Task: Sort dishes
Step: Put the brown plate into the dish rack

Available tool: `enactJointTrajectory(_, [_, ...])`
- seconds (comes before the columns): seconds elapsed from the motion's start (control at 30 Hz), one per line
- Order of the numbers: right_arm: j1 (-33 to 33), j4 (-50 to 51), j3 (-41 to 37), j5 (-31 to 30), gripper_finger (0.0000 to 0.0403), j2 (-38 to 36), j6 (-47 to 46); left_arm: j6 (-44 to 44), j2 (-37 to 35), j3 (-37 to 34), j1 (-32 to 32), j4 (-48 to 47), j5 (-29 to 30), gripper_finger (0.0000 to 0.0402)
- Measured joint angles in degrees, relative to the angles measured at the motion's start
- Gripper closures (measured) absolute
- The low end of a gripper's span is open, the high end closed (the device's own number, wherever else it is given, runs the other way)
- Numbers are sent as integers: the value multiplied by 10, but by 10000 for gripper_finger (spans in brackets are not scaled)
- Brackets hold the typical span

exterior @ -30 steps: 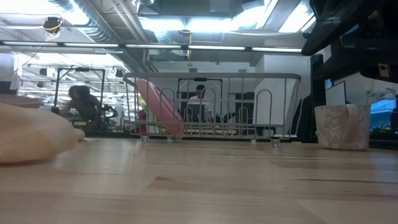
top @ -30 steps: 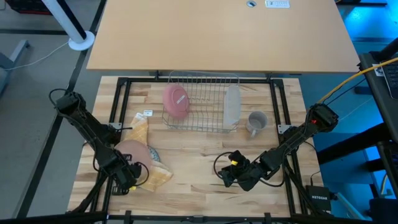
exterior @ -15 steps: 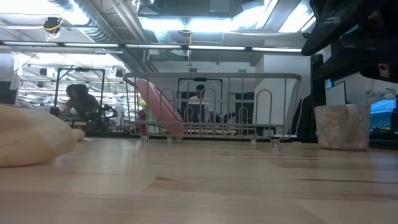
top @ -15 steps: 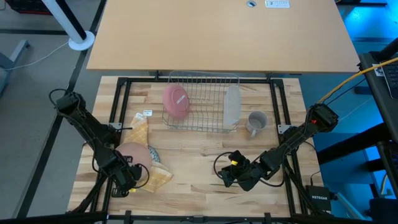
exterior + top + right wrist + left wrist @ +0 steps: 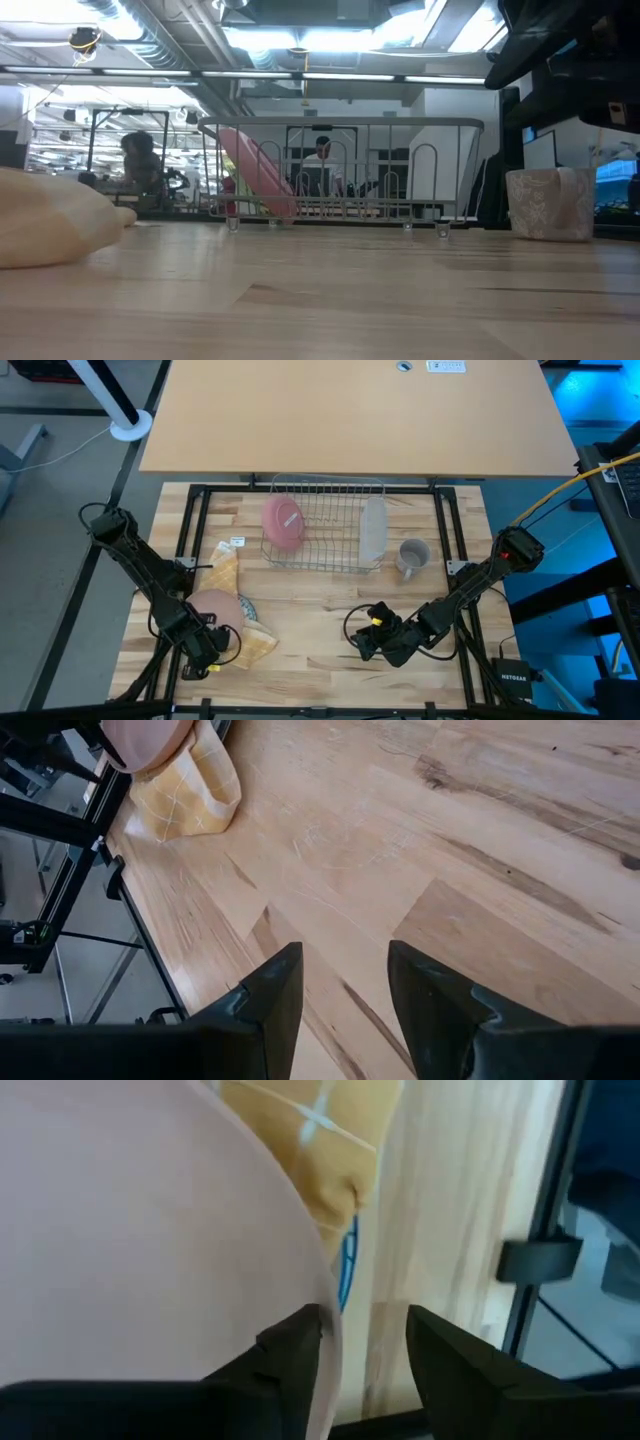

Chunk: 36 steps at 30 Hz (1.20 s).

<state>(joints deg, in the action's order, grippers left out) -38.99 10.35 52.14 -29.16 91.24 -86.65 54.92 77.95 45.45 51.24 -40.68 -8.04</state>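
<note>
I need to close my left gripper on the rim (image 5: 314, 1240) beside the cloth before I lift, because the pink plate's rim (image 5: 336, 1308) sits between that gripper's fingers and they are still open.
A pink plate (image 5: 212, 605) lies on the yellow-tan cloth (image 5: 252, 643) at the table's near left, over a blue-patterned plate (image 5: 247, 610) whose edge peeks out (image 5: 347, 1265). My left gripper (image 5: 207, 652) is open at the pink plate's near rim, which fills most of the left wrist view (image 5: 150, 1230). Another pink plate (image 5: 283, 523) and a pale plate (image 5: 373, 530) stand on edge in the wire rack (image 5: 325, 550). The grey mug (image 5: 412, 555) stands on the table right of the rack. My right gripper (image 5: 368, 642) rests open, raised well above the bare wood near the front edge. My left gripper has the pink plate's near rim (image 5: 328, 1342) running in between its open fingers, close beside one finger (image 5: 295, 1355). I cannot tell whether that finger touches the rim. The plate lies flat on the cloth and the patterned plate.
A black frame rail (image 5: 190, 530) runs along the table's left side and another (image 5: 450, 540) along its right. Bare wood (image 5: 320, 610) lies between the cloth and my right gripper. People show in the room behind the rack (image 5: 320, 160).
My left gripper has opened at the pink plate's near rim and let it go. The plate and the cloth heap under it have settled a little lower. My right arm has kept still.
</note>
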Motion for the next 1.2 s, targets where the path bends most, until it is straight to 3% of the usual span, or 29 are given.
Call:
enactJointTrajectory(0.43, [0,0,0,-13,249,0,0,38,4,0,0,-2,55,272])
enactJointTrajectory(0.93, [0,0,0,-17,249,0,0,73,54,1,0,-7,52,273])
enactJointTrajectory(1.2, [0,0,0,-17,249,0,0,61,54,44,0,-120,46,273])
